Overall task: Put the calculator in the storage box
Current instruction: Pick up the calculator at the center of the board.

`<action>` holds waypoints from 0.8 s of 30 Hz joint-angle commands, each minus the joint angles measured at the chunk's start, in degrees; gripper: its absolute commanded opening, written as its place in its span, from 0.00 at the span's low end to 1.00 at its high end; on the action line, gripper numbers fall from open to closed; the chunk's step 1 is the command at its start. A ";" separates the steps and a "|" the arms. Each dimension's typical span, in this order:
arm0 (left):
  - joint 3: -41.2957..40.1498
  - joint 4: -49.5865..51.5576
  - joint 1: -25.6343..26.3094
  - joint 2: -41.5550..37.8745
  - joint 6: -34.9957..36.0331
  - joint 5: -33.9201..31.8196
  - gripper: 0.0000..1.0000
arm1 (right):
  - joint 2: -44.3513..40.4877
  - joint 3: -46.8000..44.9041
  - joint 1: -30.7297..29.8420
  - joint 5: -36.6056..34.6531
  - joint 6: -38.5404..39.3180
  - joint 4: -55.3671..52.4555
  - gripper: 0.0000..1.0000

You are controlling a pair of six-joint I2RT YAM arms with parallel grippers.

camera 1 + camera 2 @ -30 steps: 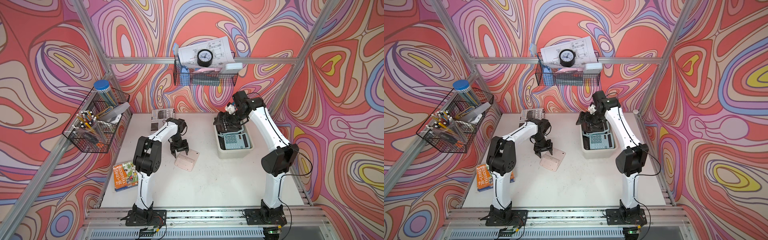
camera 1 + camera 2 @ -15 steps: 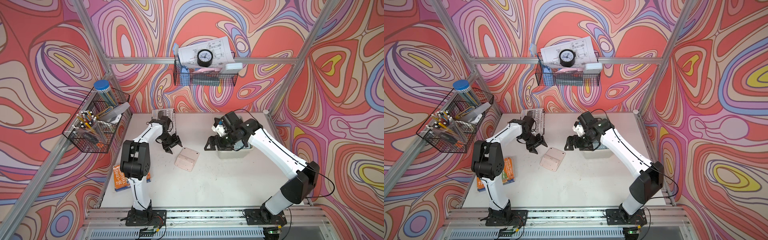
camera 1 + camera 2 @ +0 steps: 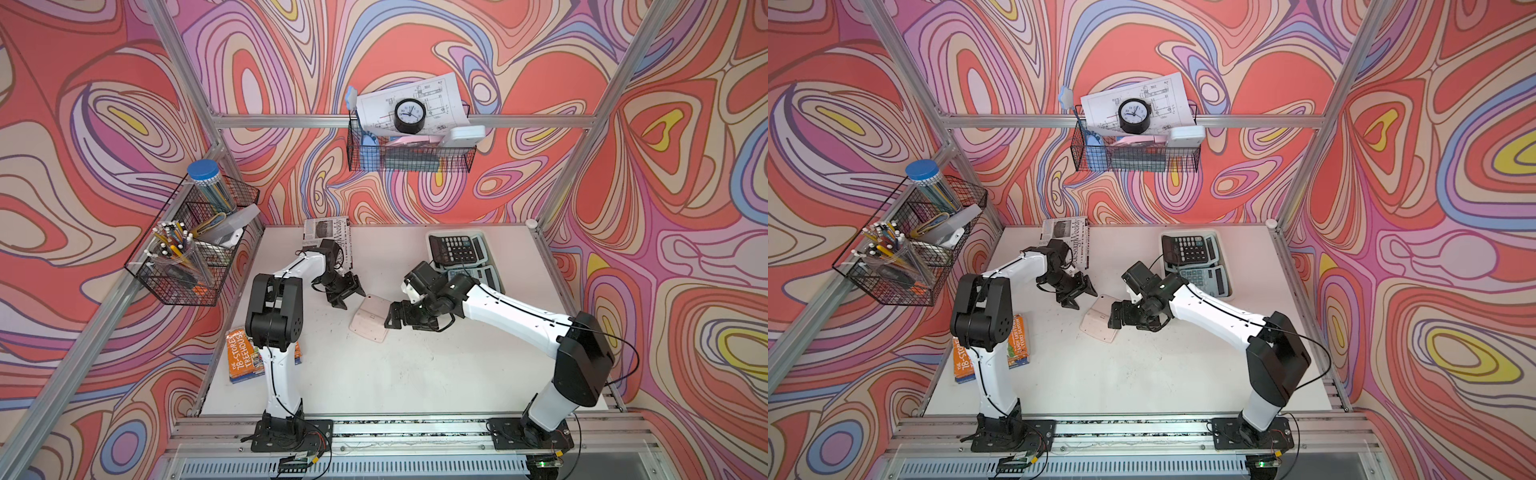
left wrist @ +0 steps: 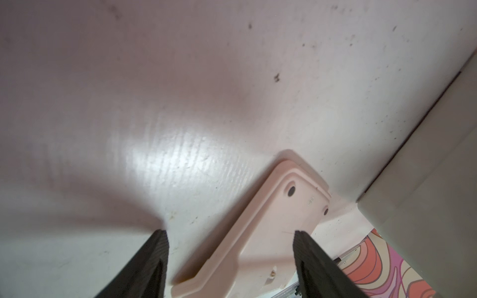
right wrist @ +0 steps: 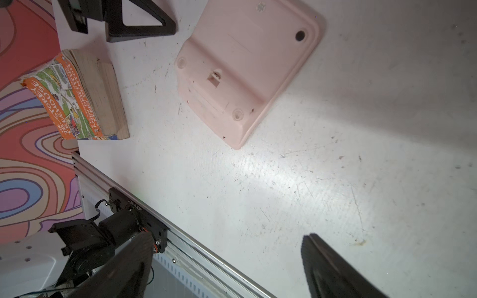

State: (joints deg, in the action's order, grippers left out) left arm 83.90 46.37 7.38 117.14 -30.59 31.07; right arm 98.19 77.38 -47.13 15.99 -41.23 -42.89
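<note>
The pink calculator's near corner (image 5: 236,135) points toward the right gripper's open fingers over clear table, so the robot should go on moving in until the fingers straddle that corner (image 3: 379,339), and then close them.
A pink calculator (image 3: 369,319) (image 3: 1099,319) lies face down in the middle of the table. The cream-white storage box (image 3: 457,232) (image 3: 1192,232) stands at the back right and holds a black calculator (image 3: 455,249) and a grey one (image 3: 478,276). My right gripper (image 3: 392,319) (image 5: 227,237) is open, low over the table at the pink calculator's right edge. My left gripper (image 3: 349,297) (image 4: 230,233) is open too, just behind the calculator's far left corner. In the left wrist view the pink calculator (image 4: 271,232) shows between the fingers, untouched. In the right wrist view the pink calculator (image 5: 245,72) lies well ahead of the jaws.
A newspaper (image 3: 328,232) lies at the back of the table under the left arm. An orange book (image 3: 243,355) (image 5: 77,98) sits at the left edge. Black wire baskets hang on the left wall (image 3: 191,245) and the back wall (image 3: 411,153).
My right arm has swung away from the storage box and come down beside the pink calculator. My left arm has changed its pose; its gripper drew back from the calculator and stays just behind it.
</note>
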 commanded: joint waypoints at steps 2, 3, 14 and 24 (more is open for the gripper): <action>-2.78 -2.43 -0.08 0.66 2.18 2.84 0.71 | 5.35 2.47 -3.40 -5.19 -2.46 3.01 0.92; -3.62 -2.83 -0.06 0.27 2.20 3.31 0.71 | 6.16 2.73 -3.62 -5.38 -2.47 3.24 0.92; -10.06 -4.29 -0.08 -1.21 1.76 5.87 0.70 | 15.37 7.51 -2.75 -5.80 0.16 2.45 0.94; -10.08 -3.94 -0.06 0.05 1.94 5.78 0.70 | 16.73 2.56 0.80 -2.19 -2.41 10.72 0.94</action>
State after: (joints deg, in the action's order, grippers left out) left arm 76.20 41.60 7.14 114.13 -29.56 39.97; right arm 113.38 81.12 -47.13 12.25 -42.85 -35.90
